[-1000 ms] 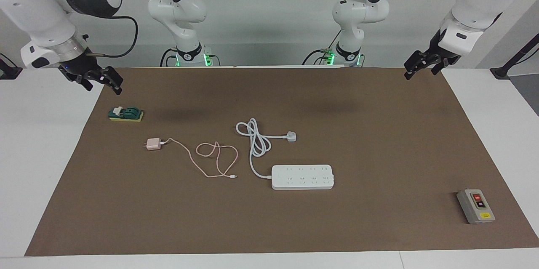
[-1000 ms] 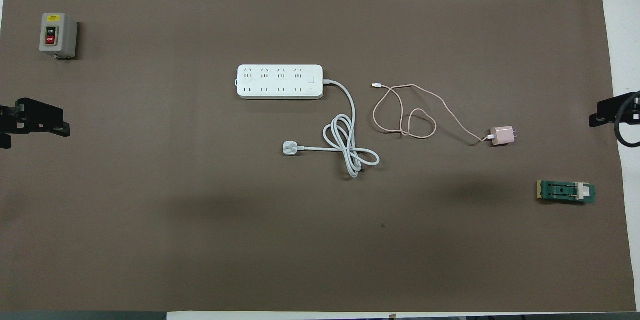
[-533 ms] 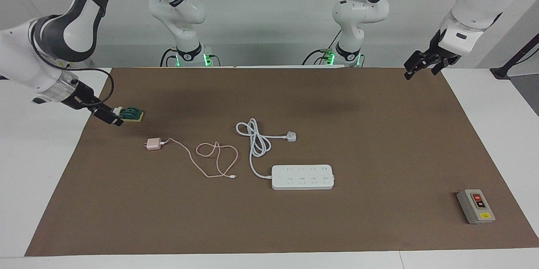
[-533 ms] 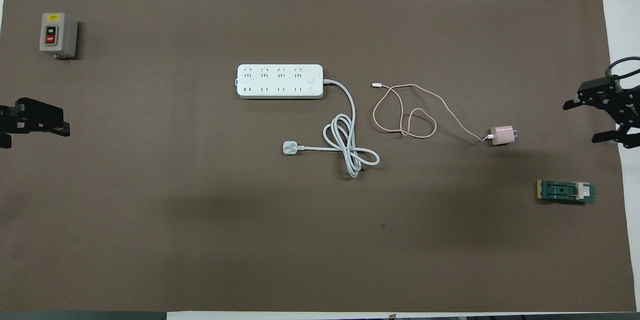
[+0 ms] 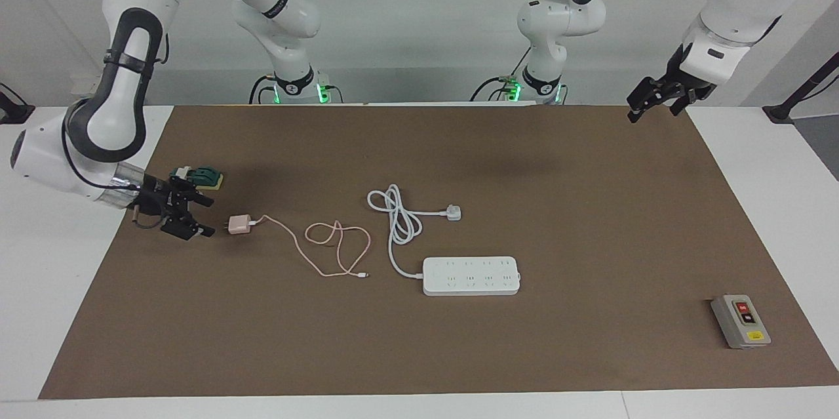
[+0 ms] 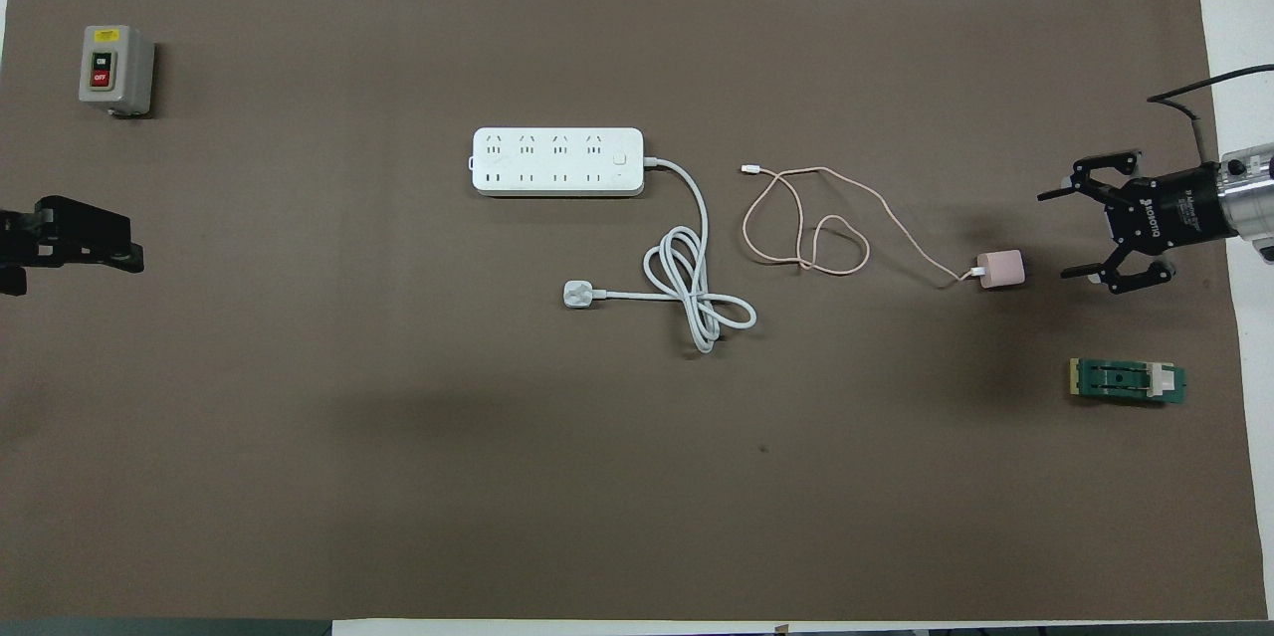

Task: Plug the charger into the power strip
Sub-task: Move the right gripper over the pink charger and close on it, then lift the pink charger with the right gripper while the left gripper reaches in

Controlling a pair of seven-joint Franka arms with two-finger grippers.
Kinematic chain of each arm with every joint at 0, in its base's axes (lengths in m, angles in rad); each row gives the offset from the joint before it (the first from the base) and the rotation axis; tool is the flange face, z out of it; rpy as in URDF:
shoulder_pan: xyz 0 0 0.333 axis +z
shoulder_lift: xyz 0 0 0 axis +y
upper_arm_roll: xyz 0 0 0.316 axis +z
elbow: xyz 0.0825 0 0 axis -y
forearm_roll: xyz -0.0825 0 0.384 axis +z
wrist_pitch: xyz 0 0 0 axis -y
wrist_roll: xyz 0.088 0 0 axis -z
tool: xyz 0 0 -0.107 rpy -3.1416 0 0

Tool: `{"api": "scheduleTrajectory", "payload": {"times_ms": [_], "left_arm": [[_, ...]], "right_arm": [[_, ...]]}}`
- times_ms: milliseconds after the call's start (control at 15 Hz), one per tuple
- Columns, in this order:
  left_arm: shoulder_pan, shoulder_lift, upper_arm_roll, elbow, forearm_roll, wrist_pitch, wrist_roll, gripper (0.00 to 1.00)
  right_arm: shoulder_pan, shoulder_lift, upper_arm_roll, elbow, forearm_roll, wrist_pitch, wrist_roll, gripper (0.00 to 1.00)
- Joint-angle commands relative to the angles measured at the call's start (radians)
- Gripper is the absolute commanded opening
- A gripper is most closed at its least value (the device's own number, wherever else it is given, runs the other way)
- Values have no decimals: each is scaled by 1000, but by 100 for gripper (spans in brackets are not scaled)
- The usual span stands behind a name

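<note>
The thin pink cable (image 6: 885, 204) should trail along and drape over the white cord when the robot carries the charger, because the cable's end (image 6: 975, 273) is plugged in.
The pale pink charger (image 5: 238, 225) (image 6: 1000, 269) lies on the brown mat, its thin pink cable (image 5: 334, 248) (image 6: 806, 238) looping toward the power strip. The white power strip (image 5: 470, 275) (image 6: 557, 161) lies flat mid-table, sockets up, farther from the robots than the charger. My right gripper (image 5: 211, 218) (image 6: 1052, 234) hangs low and open just beside the charger, toward the right arm's end of the table, pointing at the charger without touching it. My left gripper (image 5: 632, 112) (image 6: 124, 253) waits open and empty above the mat's edge at the left arm's end.
The strip's thick white cord and three-pin plug (image 5: 453, 212) (image 6: 577, 294) lie coiled between the strip and the robots. A green and yellow block (image 5: 203, 176) (image 6: 1127, 381) sits close by the right gripper. A grey button box (image 5: 741, 321) (image 6: 114, 69) stands at the left arm's end.
My right arm has swung down from above the mat's edge to just beside the charger, staying open. The left arm has barely moved. Nothing on the mat has shifted.
</note>
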Motion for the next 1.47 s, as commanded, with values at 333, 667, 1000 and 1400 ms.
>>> {"api": "scheduleTrajectory", "payload": {"times_ms": [333, 667, 1000, 1400], "left_arm": [[-75, -32, 0, -38, 3, -5, -3, 100], [-101, -39, -7, -41, -6, -47, -3, 100], [-81, -44, 5, -44, -120, -57, 0, 100], [-35, -45, 5, -44, -270, -100, 0, 100]], "right_arm": [[-32, 66, 4, -7, 56, -48, 37, 100], [-30, 72, 6, -42, 59, -53, 39, 100], [-49, 108, 6, -39, 59, -53, 28, 100], [-35, 109, 6, -48, 85, -50, 34, 92]]}}
